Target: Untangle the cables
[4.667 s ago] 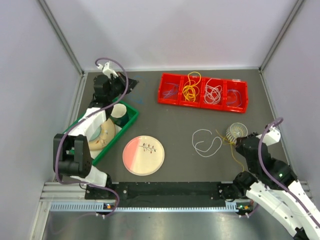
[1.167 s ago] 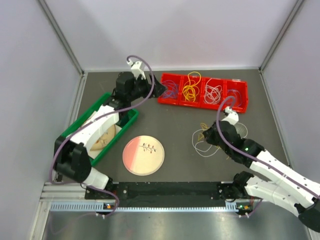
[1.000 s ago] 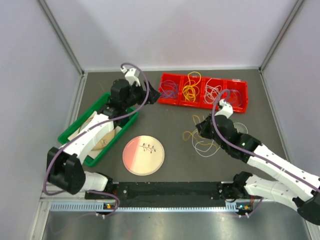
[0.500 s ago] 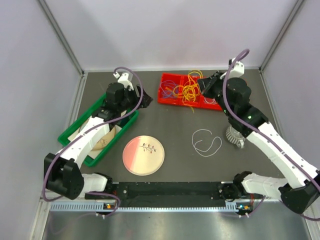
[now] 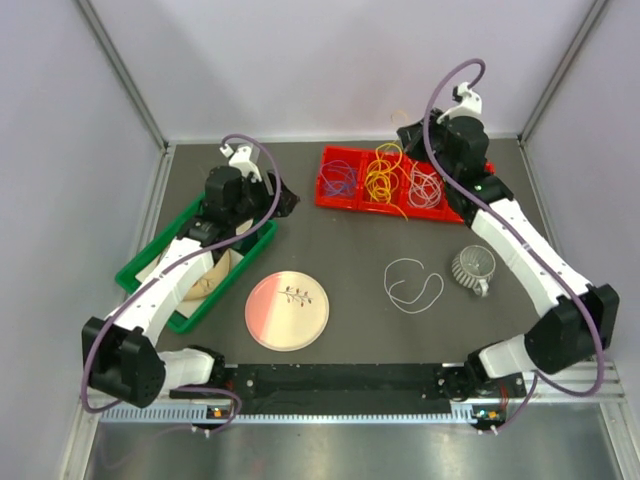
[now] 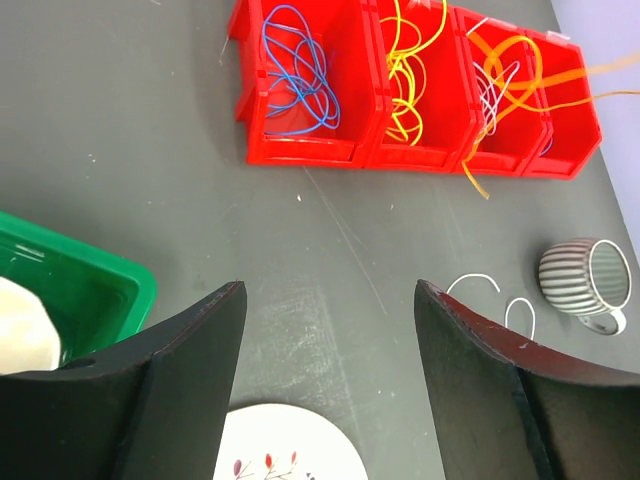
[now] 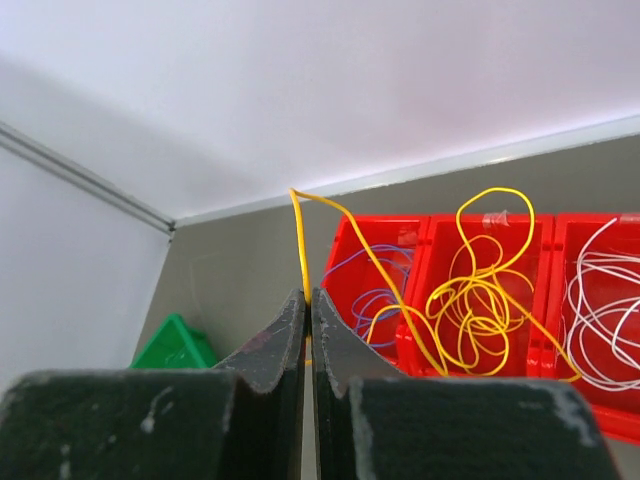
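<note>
My right gripper should carry on going down toward the bundle's compartment and let go of the strand of cable there, because the yellow piece of cable matches the yellow bundle.
My right gripper is shut on a yellow cable. The strand rises from the jaws, bends over and hangs free above the red tray. In the top view this gripper hangs over the tray's back edge. Blue-purple cables fill the tray's left compartment and white ones the third. One white cable lies loose on the table. My left gripper is open and holds nothing, above bare table between the tray and the plate.
A pink and white plate lies at the front centre. The green bin with dishes stands on the left under my left arm. A striped cup stands upright to the right of the loose white cable.
My right gripper carried the yellow cable from beside the white cable up to the red tray's back edge. The left arm moved slightly to the right and towards the front, and its gripper opened.
</note>
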{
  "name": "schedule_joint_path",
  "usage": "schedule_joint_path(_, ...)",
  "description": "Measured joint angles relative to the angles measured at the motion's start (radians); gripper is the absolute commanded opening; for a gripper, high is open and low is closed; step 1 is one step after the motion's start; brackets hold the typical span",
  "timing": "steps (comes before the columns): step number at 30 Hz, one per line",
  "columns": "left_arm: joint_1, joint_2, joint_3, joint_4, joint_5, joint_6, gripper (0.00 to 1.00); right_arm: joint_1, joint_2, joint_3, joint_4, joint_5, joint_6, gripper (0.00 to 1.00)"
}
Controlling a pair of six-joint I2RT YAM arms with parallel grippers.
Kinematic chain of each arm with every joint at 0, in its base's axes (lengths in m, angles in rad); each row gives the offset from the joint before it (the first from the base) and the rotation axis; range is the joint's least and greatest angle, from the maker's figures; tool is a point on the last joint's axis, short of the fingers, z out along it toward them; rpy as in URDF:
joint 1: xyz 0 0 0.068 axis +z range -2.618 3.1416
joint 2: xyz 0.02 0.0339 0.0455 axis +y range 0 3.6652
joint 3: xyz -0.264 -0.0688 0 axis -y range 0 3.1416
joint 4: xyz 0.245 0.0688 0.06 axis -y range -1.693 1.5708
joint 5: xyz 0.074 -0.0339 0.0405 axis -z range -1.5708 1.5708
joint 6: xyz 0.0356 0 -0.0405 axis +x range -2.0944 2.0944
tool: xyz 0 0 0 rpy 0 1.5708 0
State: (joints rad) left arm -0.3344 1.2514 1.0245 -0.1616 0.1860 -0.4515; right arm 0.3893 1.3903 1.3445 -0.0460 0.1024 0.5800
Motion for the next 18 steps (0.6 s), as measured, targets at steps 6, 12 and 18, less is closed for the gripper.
schedule_joint_path(6,0.004,-0.031,0.000,-0.037,0.000,0.014,0.73,-0.021,0.101,0.006,0.039,-0.011,0.000,0.00)
schedule_joint_path(12,0.009,-0.058,0.000,-0.045,0.001,0.020,0.72,-0.050,0.166,0.016,0.061,-0.011,0.007,0.00)
schedule_joint_path(18,0.013,-0.060,0.000,-0.050,0.008,0.021,0.72,-0.065,0.221,0.093,0.062,-0.014,0.011,0.00)
